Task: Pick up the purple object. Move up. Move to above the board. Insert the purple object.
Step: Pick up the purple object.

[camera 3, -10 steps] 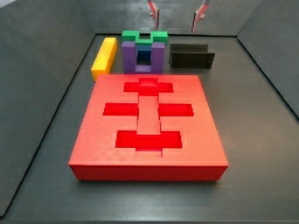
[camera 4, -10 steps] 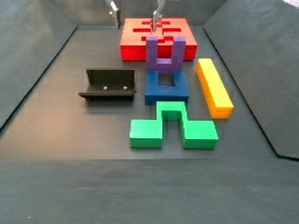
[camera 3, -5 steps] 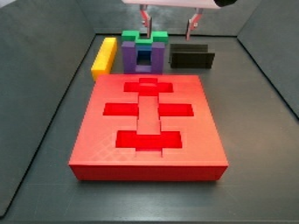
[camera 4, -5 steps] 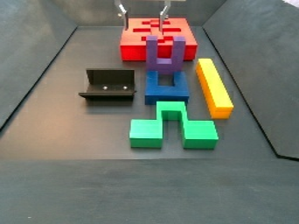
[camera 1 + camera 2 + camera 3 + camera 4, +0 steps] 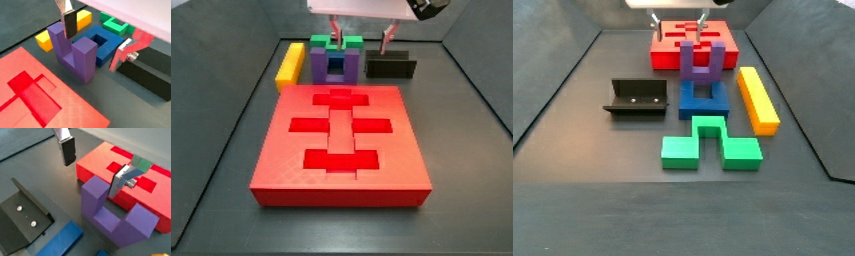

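Both prongs of the purple object [image 5: 352, 64] come up from one joined base [image 5: 335, 79]. The purple object will rise in one piece and stay upright when I lift it by one prong.
The purple object [image 5: 334, 66] stands prongs up on the floor just beyond the far end of the board [image 5: 338, 150], not touching the blue block behind it. It also shows in the other side view [image 5: 698, 62] and in both wrist views [image 5: 75, 54] [image 5: 112, 213]. My gripper [image 5: 360, 42] is open and empty, above the purple object with a finger to either side of one prong. In a wrist view one dark pad [image 5: 68, 23] hangs over the gap between the prongs and the other finger [image 5: 125, 52] is off to the side. The board also shows in the other views [image 5: 694, 40] [image 5: 127, 168] [image 5: 40, 95].
A blue notched block [image 5: 704, 98] lies next to the purple object, with a green block [image 5: 710, 143] beyond it. A yellow bar [image 5: 758, 98] lies alongside them. The fixture [image 5: 636, 97] stands on the other side. Dark walls ring the floor.
My gripper has come down from the top of the side views towards the purple object, still open. The pieces have not moved.
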Controlling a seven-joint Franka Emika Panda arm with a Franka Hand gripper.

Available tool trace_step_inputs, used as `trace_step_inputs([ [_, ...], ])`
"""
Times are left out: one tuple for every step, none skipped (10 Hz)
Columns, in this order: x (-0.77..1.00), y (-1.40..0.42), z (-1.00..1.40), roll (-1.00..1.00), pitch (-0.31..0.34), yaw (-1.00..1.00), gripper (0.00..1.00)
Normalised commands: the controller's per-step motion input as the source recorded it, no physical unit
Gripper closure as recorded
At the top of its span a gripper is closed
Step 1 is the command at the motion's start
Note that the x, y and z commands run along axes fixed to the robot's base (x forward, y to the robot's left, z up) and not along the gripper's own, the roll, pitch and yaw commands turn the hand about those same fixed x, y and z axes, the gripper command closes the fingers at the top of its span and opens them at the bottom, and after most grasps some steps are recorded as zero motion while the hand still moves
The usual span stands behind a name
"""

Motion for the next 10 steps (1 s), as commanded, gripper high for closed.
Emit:
trace_step_inputs([
  [-0.17,0.19,-0.20,-0.01,0.000,0.00,0.00],
  [-0.14,0.09,-0.18,-0.02,0.000,0.00,0.00],
  [-0.13,0.00,-0.29,0.00,0.000,0.00,0.00],
  [-0.04,0.00,-0.34,0.00,0.000,0.02,0.00],
  [-0.02,0.00,-0.33,0.00,0.000,0.00,0.00],
  [-0.01,0.00,-0.29,0.00,0.000,0.00,0.00],
  [-0.01,0.00,-0.24,0.00,0.000,0.00,0.00],
  [0.00,0.00,0.00,0.00,0.000,0.00,0.00],
  [0.00,0.00,0.00,0.00,0.000,0.00,1.00],
  [0.00,0.00,0.00,0.00,0.000,0.00,1.00],
])
